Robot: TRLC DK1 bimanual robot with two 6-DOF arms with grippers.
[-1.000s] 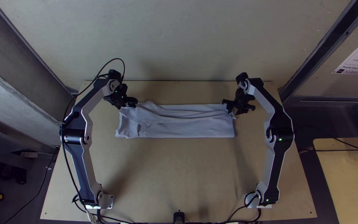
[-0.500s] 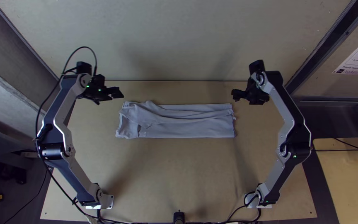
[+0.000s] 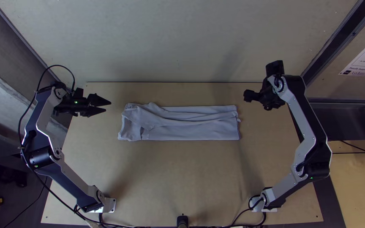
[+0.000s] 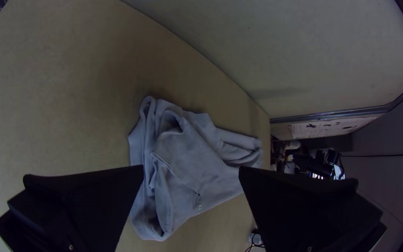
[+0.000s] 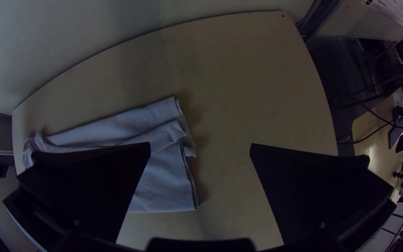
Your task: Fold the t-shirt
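Observation:
I expect the whole folded strip (image 3: 182, 124) to slide along, still folded, when I pull the t-shirt's bunched end, since the t-shirt's far end (image 3: 235, 122) lies free.
On the table lies the light grey t-shirt (image 3: 182, 123), folded into a long, narrow strip that runs sideways, with wrinkles along its upper layer and a bunched left end. My left gripper (image 3: 110, 106) is open, off the cloth's left end and holding nothing. Up and to the right of the cloth's right end is my right gripper (image 3: 247, 96). In the left wrist view the left gripper (image 4: 191, 172) has its fingers wide apart, the t-shirt (image 4: 201, 163) beyond them. Widely parted too are the fingers of the right gripper (image 5: 200, 149) in the right wrist view, near the t-shirt's end (image 5: 164, 182).
The wooden table (image 3: 182, 177) extends in front of the cloth toward the arm bases. A pale wall (image 3: 182, 42) rises behind its far edge. A black cable runs along the left arm, and a second wooden table (image 3: 355, 181) stands at the right.
Both grippers have let go of the cloth's upper corners and moved outward, the left one to the left and the right one up and to the right. The cloth lies nearly unchanged.

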